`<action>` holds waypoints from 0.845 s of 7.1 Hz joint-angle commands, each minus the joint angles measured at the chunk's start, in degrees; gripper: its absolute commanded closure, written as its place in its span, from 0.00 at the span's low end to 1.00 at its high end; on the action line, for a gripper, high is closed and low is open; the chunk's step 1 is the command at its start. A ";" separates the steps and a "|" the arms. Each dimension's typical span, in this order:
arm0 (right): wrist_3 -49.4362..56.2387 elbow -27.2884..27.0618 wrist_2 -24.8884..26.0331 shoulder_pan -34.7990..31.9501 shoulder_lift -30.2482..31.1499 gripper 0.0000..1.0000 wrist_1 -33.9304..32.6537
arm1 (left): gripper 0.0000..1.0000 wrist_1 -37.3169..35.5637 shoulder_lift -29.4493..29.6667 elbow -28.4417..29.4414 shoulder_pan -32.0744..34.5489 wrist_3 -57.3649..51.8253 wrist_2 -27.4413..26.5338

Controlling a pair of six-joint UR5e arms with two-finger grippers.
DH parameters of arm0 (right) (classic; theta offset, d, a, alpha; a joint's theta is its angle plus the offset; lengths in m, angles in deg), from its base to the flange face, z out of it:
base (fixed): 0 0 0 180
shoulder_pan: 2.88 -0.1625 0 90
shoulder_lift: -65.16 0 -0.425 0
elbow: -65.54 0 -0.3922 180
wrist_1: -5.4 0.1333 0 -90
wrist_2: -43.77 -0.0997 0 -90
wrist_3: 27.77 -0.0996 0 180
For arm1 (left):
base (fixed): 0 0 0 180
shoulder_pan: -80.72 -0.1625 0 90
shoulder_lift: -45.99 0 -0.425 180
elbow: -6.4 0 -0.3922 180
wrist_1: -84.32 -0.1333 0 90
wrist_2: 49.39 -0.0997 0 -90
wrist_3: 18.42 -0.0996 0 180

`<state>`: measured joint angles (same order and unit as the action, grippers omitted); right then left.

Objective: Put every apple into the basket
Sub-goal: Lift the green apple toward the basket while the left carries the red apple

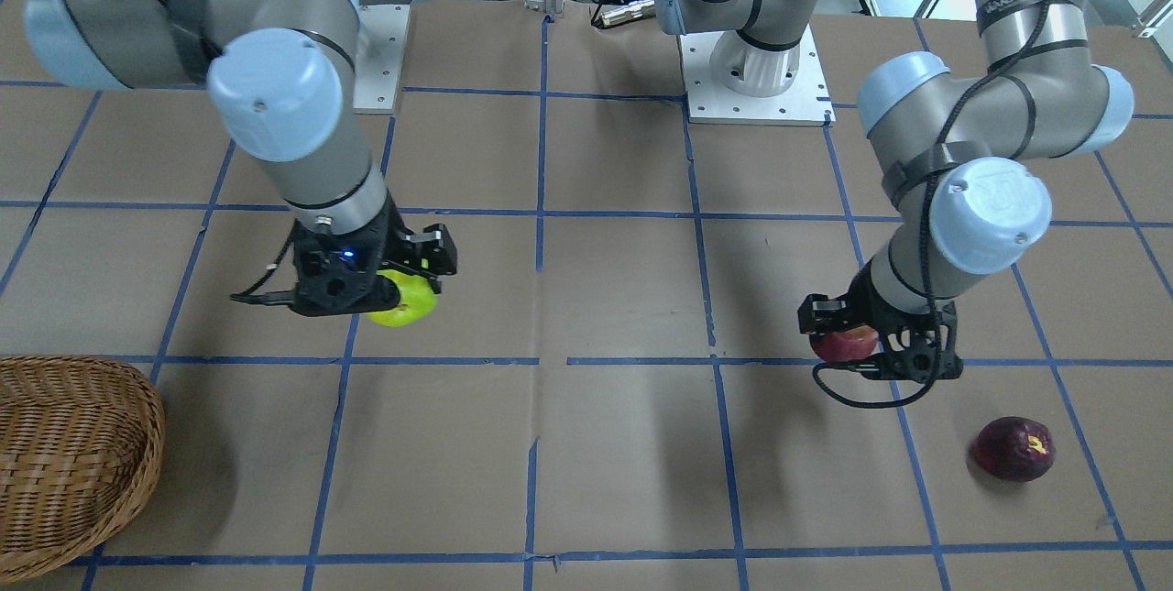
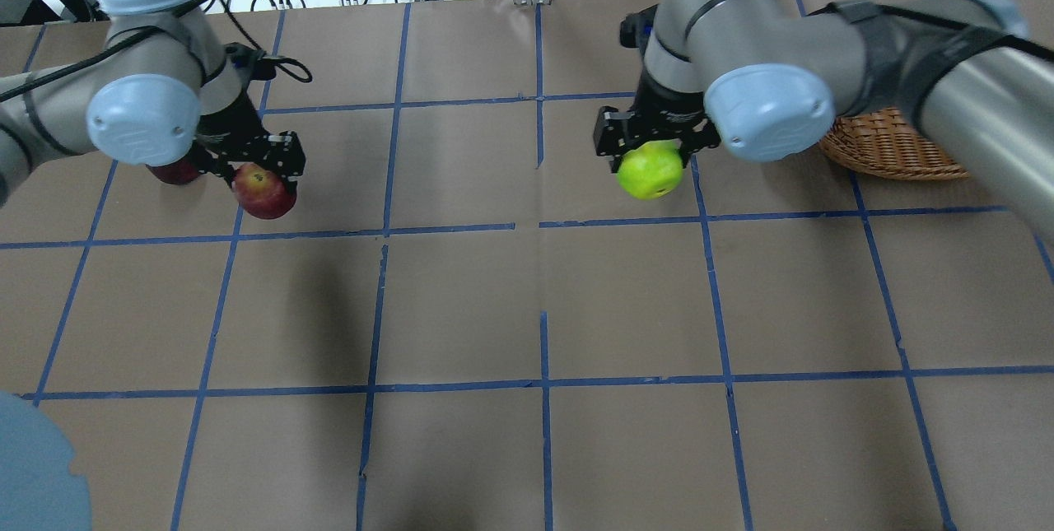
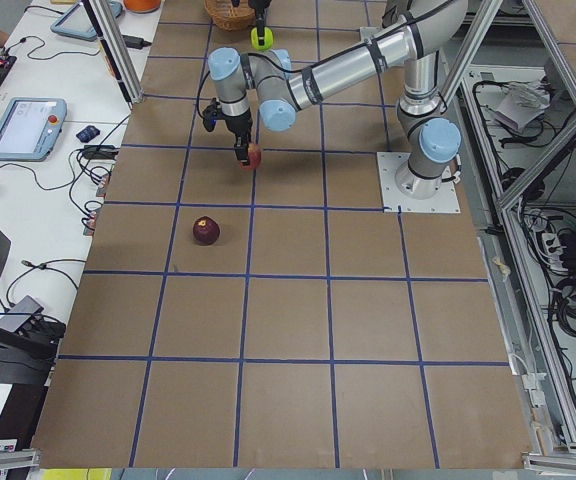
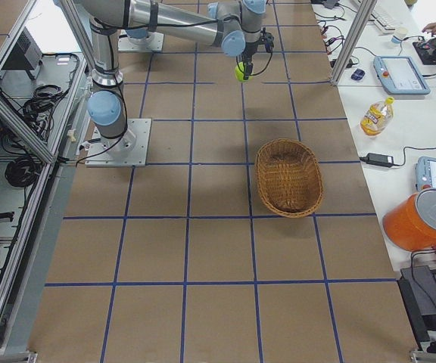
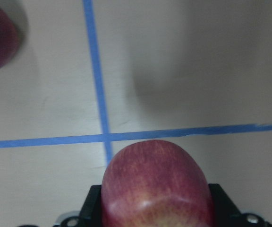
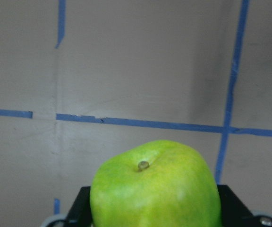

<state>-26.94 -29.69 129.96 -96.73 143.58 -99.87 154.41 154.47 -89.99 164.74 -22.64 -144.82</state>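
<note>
I should put the red apple down with my left gripper at the table's middle (image 1: 539, 360) for my right gripper, because the wicker basket (image 1: 71, 461) is too far away for my left gripper to reach.
My left gripper (image 2: 262, 179) is shut on the red apple (image 2: 265, 193) and holds it above the table; the apple fills the bottom of the left wrist view (image 5: 155, 184). My right gripper (image 2: 650, 154) is shut on the lime green apple (image 2: 650, 171), also held off the table (image 6: 155, 187). The dark maroon apple (image 1: 1014, 449) lies on the table beside the left gripper, partly hidden behind the left arm in the overhead view (image 2: 174, 174). The wicker basket (image 1: 64, 463) stands empty at the table's right end (image 4: 288, 178), beyond the right gripper.
The brown table (image 2: 543, 300) has a grid of blue tape. The arm bases (image 1: 751, 69) stand at the robot's edge. A bench along the far side holds an orange jar (image 4: 422, 219), a bottle (image 4: 375, 116), tablets and cables.
</note>
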 commanded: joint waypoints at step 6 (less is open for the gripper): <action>27.10 1.45 9.78 28.80 -4.91 1.00 -6.58 | 0.81 -12.35 15.53 7.09 25.21 40.25 10.87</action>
<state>-1.84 -28.86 137.82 -70.01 142.32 -101.58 143.49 167.49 -83.18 187.86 15.48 -134.54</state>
